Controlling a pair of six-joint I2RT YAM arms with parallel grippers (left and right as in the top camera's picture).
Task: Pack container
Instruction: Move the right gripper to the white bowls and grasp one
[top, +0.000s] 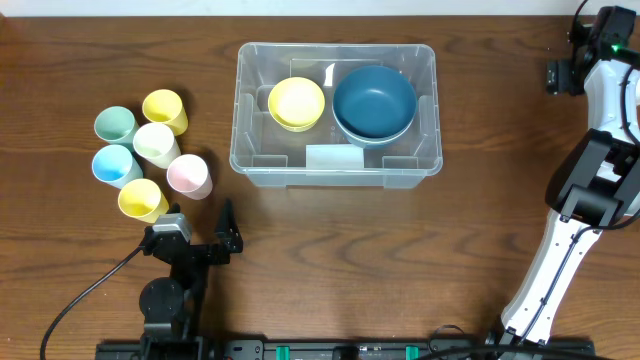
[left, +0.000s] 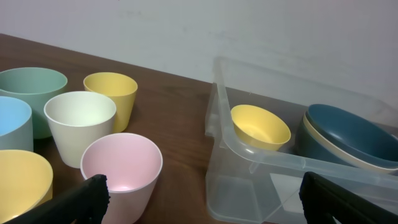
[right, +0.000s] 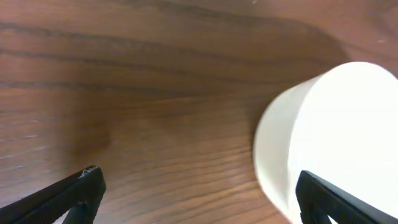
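Observation:
The white bowl's rim (right: 290, 134) borders clear wood (right: 205, 158) with room for my right gripper's open fingers. I should keep moving toward the bowl until they straddle that rim.
The container (top: 252, 160), a large clear bin, stands in the middle of the table. It holds a yellow bowl (top: 297, 103) and a blue bowl (top: 374, 102) nested in a cream one. My left gripper (top: 228, 224) hovers near the front left, open and empty. In the left wrist view its jaws (left: 205, 205) stand wide apart, facing the gap between a pink cup (left: 121, 168) and the container's corner (left: 249, 152). The right gripper (right: 199, 199) is open above bare wood. A white rounded object (right: 336, 124) sits just inside its right fingertip (right: 336, 199).
Several cups cluster at the left: green (top: 115, 125), yellow (top: 165, 110), cream (top: 156, 143), blue (top: 115, 165), pink (top: 189, 176) and a second yellow (top: 142, 200). The right arm (top: 600, 80) rises along the table's far right edge.

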